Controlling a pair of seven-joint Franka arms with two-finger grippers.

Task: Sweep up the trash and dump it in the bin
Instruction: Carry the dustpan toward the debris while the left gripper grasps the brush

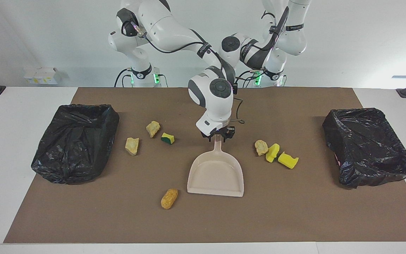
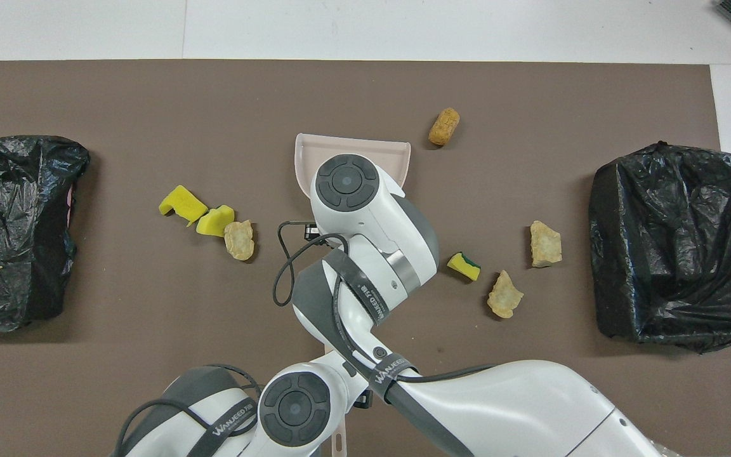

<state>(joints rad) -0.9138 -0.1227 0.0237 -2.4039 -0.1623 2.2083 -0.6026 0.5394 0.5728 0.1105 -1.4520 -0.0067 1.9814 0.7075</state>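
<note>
The dustpan's opening points away from the yellow chunks, so the robot's right gripper should first turn it to face them, and then the left gripper will sweep them in.
The beige dustpan lies flat mid-table, its handle pointing toward the robots. My right gripper is down at that handle, its fingers still open on both sides of it. The overhead view hides the grip under the wrist. Trash lies around: an orange-brown chunk beside the pan's mouth, two tan chunks and a yellow-and-green sponge toward the right arm's end. A tan chunk and two yellow ones lie toward the left arm's end. My left gripper waits near the robots.
Two bins lined with black bags stand at the table's ends, one at the right arm's end, one at the left arm's. A long beige stick lies in line with the dustpan, nearer to the robots, mostly under the arms.
</note>
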